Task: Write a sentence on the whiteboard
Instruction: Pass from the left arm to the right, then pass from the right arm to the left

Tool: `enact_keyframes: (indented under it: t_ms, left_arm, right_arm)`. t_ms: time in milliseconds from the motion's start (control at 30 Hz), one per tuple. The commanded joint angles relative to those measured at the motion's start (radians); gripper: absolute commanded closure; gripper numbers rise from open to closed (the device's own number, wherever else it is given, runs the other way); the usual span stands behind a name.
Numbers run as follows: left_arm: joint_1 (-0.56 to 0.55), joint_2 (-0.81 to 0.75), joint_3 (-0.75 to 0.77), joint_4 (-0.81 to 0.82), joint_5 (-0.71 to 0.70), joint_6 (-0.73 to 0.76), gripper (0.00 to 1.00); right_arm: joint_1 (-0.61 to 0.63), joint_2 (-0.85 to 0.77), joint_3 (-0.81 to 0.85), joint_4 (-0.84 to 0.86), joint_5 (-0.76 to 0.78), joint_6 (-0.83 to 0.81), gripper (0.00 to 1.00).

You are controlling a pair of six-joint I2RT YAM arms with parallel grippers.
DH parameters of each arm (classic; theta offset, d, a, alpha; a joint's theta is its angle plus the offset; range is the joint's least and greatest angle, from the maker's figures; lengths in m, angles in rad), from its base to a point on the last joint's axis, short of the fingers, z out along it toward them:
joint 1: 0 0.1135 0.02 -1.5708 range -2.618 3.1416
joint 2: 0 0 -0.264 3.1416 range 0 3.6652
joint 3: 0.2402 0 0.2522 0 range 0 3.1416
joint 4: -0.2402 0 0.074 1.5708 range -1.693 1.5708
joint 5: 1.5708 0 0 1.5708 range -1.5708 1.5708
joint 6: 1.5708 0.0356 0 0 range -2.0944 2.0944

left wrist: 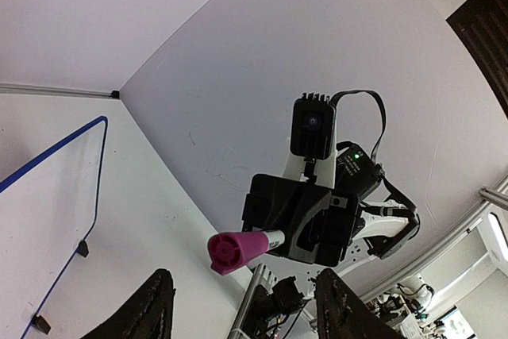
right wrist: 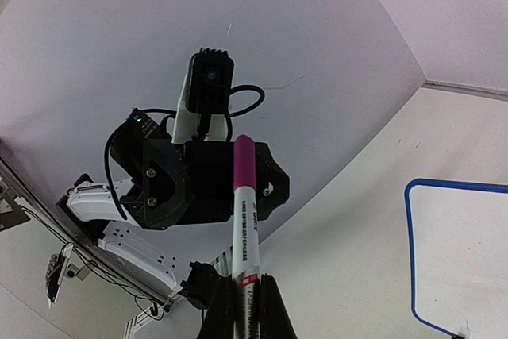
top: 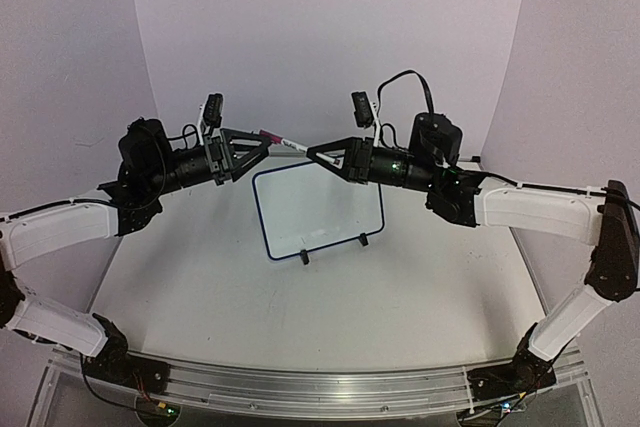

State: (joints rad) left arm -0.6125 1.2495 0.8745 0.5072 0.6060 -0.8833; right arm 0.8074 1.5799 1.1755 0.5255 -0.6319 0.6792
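Note:
The marker's magenta cap (left wrist: 238,251) is crooked above the open fingers of my left gripper, so I should bring those fingers level around the cap (top: 271,137) before I close them.
The whiteboard (top: 318,209) stands on two small black feet at mid-table, blue-framed. It also shows in the left wrist view (left wrist: 48,220) and the right wrist view (right wrist: 464,252). The sentence is out of view; the board's face looks blank. Above the board's top edge the two arms meet tip to tip. My right gripper (top: 312,152) (right wrist: 246,311) is shut on the white barrel of a marker (right wrist: 244,220) with a magenta cap (left wrist: 238,250). My left gripper (top: 262,142) (left wrist: 246,311) is open, its fingers (left wrist: 147,307) standing apart on either side of the cap end without touching it.
White walls curve round the back and sides of the white table (top: 300,307). An aluminium rail (top: 300,392) with both arm bases runs along the near edge. Each wrist camera faces the other gripper's black body (left wrist: 309,228) (right wrist: 198,184).

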Motion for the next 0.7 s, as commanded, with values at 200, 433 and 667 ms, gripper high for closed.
enact_keyframes:
  t_ms: [200,433,667]
  left_arm:
    - [-0.001,-0.032,0.051,-0.016,-0.028,0.055,0.37]
    - [-0.001,0.004,0.059,0.016,-0.019,0.028,0.48]
    - [-0.001,0.033,0.066,0.040,0.010,0.003,0.74]
  right_arm:
    - [0.001,-0.025,0.016,-0.019,-0.044,-0.021,1.00]
    - [0.002,-0.024,0.027,-0.058,-0.064,-0.039,1.00]
    - [0.002,-0.020,0.035,-0.068,-0.071,-0.048,1.00]
